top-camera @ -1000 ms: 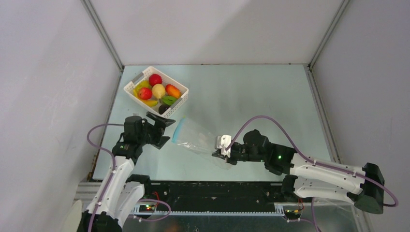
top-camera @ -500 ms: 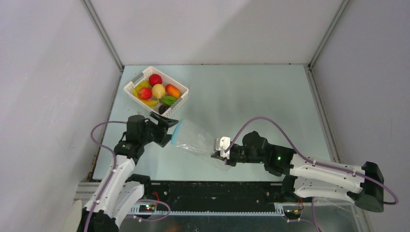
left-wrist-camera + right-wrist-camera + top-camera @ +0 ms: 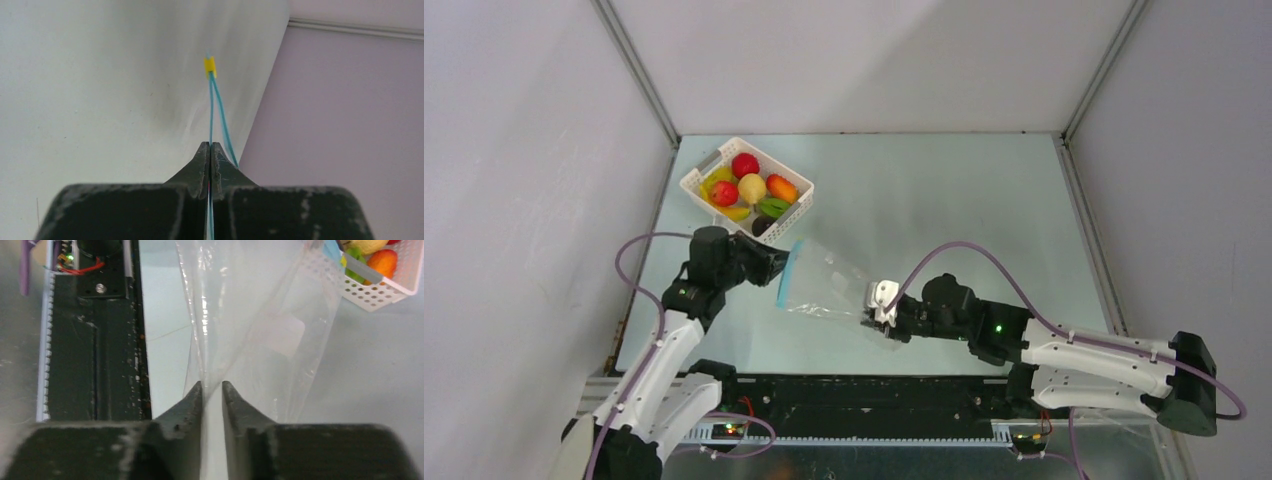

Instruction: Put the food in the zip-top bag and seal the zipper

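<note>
The robot's right gripper is at the bag's bottom end (image 3: 856, 306), so next the left gripper moves the zipper's free strip (image 3: 223, 120) over for the right gripper to pull open.
The zip-top bag (image 3: 829, 285) is stretched between my two grippers, clear and empty, above the table. Its light blue zipper (image 3: 786, 272) faces left. My left gripper (image 3: 773, 263) is shut on the zipper (image 3: 212, 107), whose two blue strips run on to a yellow slider (image 3: 210, 66). My right gripper (image 3: 872, 316) is at the bag's bottom end. Its jaws (image 3: 212, 384) stand a narrow gap apart, with the bag's (image 3: 260, 325) film running loosely between them. The food (image 3: 751, 188) lies in a white basket (image 3: 799, 215) just beyond the bag's mouth.
The white slotted basket (image 3: 380, 292) stands at the far left of the table, close to the left gripper, with several toy fruits (image 3: 382, 260) in it. A black rail (image 3: 874, 400) runs along the table's near edge. Grey walls close in both sides.
My left gripper moved right to the bag's mouth and closed on the zipper. The right gripper's jaws parted slightly at the bag's bottom end.
</note>
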Tool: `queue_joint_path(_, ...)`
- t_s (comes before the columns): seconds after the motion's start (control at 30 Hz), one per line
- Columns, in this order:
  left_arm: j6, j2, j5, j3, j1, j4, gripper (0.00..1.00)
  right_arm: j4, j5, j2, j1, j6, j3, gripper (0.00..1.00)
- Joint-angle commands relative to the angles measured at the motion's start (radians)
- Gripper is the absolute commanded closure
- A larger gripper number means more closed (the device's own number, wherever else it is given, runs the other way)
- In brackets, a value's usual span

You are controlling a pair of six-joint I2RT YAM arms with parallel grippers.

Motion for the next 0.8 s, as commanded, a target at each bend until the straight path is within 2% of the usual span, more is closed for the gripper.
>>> queue_joint_path(0.0,0.138,-0.005,-0.036,0.165,-0.042,-0.037,1.0,0.047,0.092,-0.008,0.01,0.039,-0.005,0.6)
queue_joint_path(0.03,0.193,-0.003,-0.071,0.194,-0.05,-0.058,1.0,0.047,0.12,-0.014,0.011,0.047,-0.005,0.25)
queue_joint_path(0.1,0.266,0.006,-0.107,0.276,-0.067,-0.108,1.0,0.054,0.163,-0.045,0.011,0.067,-0.005,0.04)
queue_joint_path(0.23,0.4,0.036,-0.169,0.415,-0.129,-0.135,1.0,0.089,0.302,-0.143,0.012,0.141,-0.005,0.01)
queue_joint_path(0.3,0.472,0.055,-0.237,0.489,-0.195,-0.155,1.0,0.101,0.406,-0.201,0.013,0.227,-0.005,0.01)
queue_joint_path(0.37,0.529,0.068,-0.279,0.544,-0.286,-0.128,1.0,0.093,0.518,-0.271,0.008,0.43,-0.003,0.01)
queue_joint_path(0.4,0.559,0.07,-0.286,0.546,-0.31,-0.11,1.0,0.053,0.542,-0.285,-0.004,0.471,0.009,0.01)
queue_joint_path(0.5,0.619,0.082,-0.363,0.569,-0.429,-0.055,1.0,-0.041,0.549,-0.333,-0.033,0.616,0.038,0.0)
queue_joint_path(0.6,0.665,0.126,-0.524,0.598,-0.514,-0.097,1.0,-0.147,0.618,-0.351,-0.07,0.749,0.075,0.01)
queue_joint_path(0.77,0.649,0.204,-0.703,0.569,-0.647,-0.084,1.0,-0.243,0.625,-0.331,-0.141,1.009,0.1,0.01)
